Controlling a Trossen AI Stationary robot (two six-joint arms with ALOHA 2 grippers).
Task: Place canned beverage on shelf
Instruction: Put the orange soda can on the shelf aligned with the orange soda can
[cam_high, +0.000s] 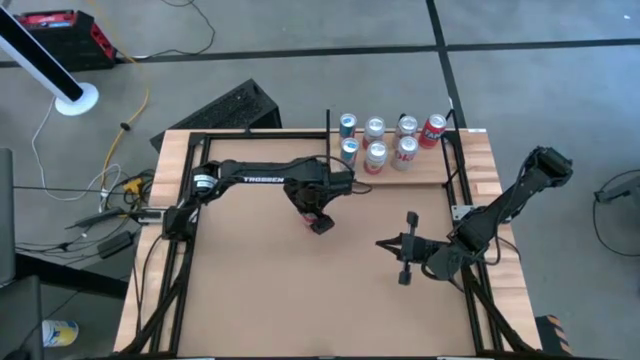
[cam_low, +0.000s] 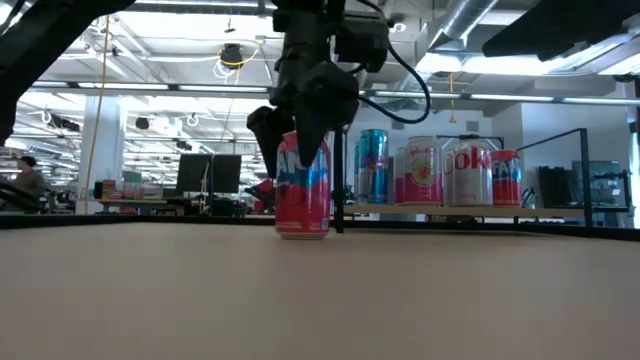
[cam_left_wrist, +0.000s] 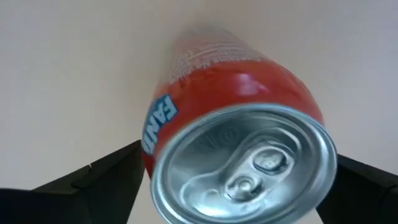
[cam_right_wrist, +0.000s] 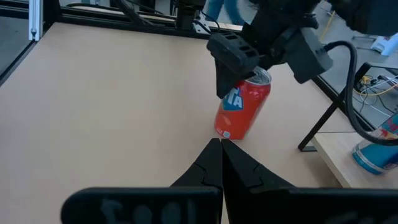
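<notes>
The shelf's open spot (cam_high: 431, 164) is on the right gripper's side, so the left gripper should back out of the way and the right gripper should take the red can (cam_low: 302, 195).
A red Fanta can (cam_low: 302, 195) stands upright on its base on the brown tabletop (cam_high: 260, 280), in front of the shelf (cam_high: 470, 165). My left gripper (cam_low: 300, 150) points straight down over the can (cam_left_wrist: 236, 124), open, with one finger on each side of the can's upper part (cam_right_wrist: 241, 109); no touch shows. My right gripper (cam_right_wrist: 219, 144) hovers shut toward the table's right side (cam_high: 384, 243), pointing at the can from a short way off. The pale wood shelf at the far edge bears several upright cans (cam_high: 378, 140).
A thin black post (cam_low: 341, 200) rises close beside the red can, at the shelf's near left corner. Black frame rails (cam_high: 190, 250) run along the table's left, right and far sides. Bare tabletop lies toward the near edge (cam_low: 300, 300).
</notes>
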